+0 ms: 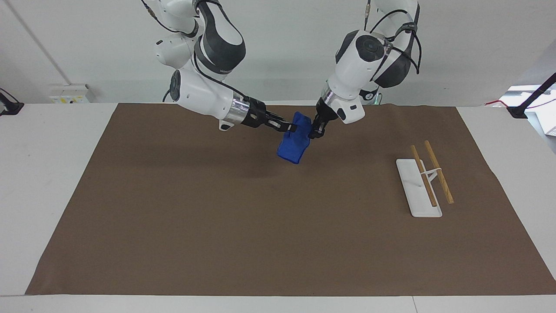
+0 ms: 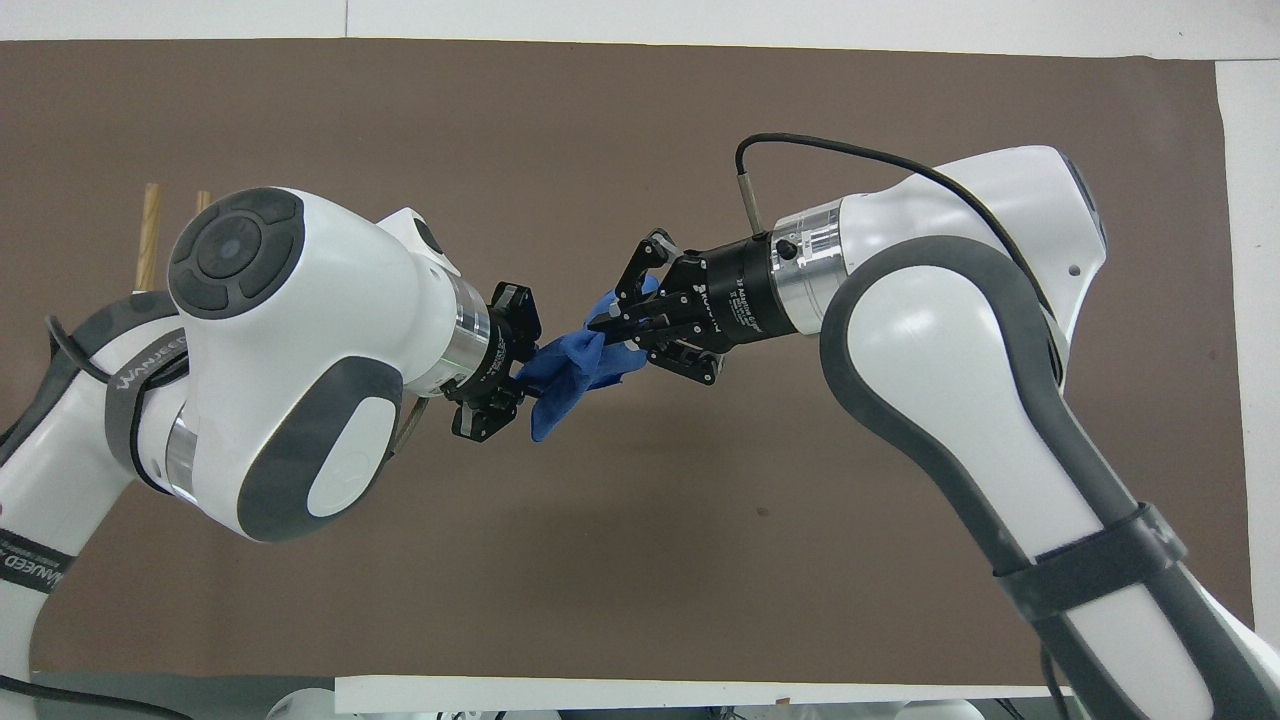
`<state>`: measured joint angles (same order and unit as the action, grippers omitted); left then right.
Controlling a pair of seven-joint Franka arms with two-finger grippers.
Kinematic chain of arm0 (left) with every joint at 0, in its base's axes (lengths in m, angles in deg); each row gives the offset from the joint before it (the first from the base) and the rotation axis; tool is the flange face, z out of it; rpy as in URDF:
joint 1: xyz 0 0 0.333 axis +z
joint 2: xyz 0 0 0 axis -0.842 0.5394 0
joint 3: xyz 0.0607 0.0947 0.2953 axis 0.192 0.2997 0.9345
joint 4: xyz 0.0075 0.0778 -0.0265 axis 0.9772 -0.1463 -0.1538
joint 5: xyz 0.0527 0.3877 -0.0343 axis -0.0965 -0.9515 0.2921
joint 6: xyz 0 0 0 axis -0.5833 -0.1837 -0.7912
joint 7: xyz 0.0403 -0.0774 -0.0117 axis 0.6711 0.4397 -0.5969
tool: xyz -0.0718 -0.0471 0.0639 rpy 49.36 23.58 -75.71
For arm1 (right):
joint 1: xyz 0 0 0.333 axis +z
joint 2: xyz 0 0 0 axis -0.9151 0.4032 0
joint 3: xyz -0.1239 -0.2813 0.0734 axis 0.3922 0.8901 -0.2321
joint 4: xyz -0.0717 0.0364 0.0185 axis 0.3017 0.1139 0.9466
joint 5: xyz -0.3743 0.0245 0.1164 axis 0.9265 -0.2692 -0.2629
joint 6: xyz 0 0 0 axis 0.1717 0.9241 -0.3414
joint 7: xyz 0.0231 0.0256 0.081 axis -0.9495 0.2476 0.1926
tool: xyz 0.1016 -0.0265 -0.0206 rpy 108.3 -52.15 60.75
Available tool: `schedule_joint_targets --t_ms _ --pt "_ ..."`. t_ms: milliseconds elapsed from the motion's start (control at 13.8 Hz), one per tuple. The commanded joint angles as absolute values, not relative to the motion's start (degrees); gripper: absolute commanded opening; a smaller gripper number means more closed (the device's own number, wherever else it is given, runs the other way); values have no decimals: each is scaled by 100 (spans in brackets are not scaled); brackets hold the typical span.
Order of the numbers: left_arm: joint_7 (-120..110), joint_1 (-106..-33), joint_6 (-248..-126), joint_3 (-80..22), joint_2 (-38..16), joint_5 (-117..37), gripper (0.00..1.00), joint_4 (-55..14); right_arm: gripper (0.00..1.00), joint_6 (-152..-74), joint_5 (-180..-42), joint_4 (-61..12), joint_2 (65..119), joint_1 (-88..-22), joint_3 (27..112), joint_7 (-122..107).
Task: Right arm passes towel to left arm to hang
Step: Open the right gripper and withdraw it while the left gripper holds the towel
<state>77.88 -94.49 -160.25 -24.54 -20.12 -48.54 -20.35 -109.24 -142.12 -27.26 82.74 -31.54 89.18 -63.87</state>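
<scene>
The robot's right gripper is pinning the towel's upper edge (image 1: 299, 120) while the left gripper has the towel's corner. The right gripper should open and move back before the towel is hung over the wooden rods (image 1: 440, 173).
The royal-blue towel (image 1: 293, 145) hangs bunched in the air over the brown mat, at the middle of the table near the robots. My right gripper (image 1: 292, 127) is shut on its upper edge, as the overhead view (image 2: 603, 325) also shows. My left gripper (image 1: 312, 132) is right against the towel's edge on the left arm's side. In the overhead view this gripper (image 2: 530, 370) meets the towel (image 2: 570, 370) at one corner. The white rack (image 1: 419, 187) with two wooden rods stands toward the left arm's end of the table.
A brown mat (image 1: 217, 226) covers most of the white table. In the overhead view only the rod tips (image 2: 150, 235) of the rack show past the left arm. A black stand (image 1: 527, 104) sits at the table edge near the left arm's end.
</scene>
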Motion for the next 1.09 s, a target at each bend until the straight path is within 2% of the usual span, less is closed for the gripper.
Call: schedule_joint_targets --t_ms 0,217,290,362,435,652,725,1014 --pt "7722 -9427 -15946 -2359 -2112 -4872 0 -2110 0 -11045 -14319 -2805 8212 -3150 8909 -6431" --pt "7440 -9296 -15841 -2333 -2155 -6179 0 -1996 0 -11054 -14258 -2805 8212 -3071 8909 -6431" --pt "7387 -9199 -15753 -2341 -2181 -6304 0 -1917 10 -11054 -14249 -2796 8212 -3071 8909 -6431" --pt "7248 -9181 -15709 -2333 -2243 -6410 0 -1829 44 -11037 -14188 -2805 8212 -3071 8909 -6396" --pt "7107 -9181 -15682 -2333 -2278 -6637 0 -1759 99 -11011 -13857 -2770 8212 -3080 8909 -6326" --pt "7053 -9076 -15542 -2324 -2427 -7428 0 -1705 100 -10958 -11463 -2647 7993 -3176 8926 -6203" --pt "7027 -8823 -15541 -2324 -2463 -7561 0 -1705 100 -10888 -10697 -2647 7870 -3333 8944 -6081" --pt "6115 -7839 -15401 -2332 -2612 -8010 0 -1871 100 -9889 -8979 -2498 7492 -4273 8970 -4160"
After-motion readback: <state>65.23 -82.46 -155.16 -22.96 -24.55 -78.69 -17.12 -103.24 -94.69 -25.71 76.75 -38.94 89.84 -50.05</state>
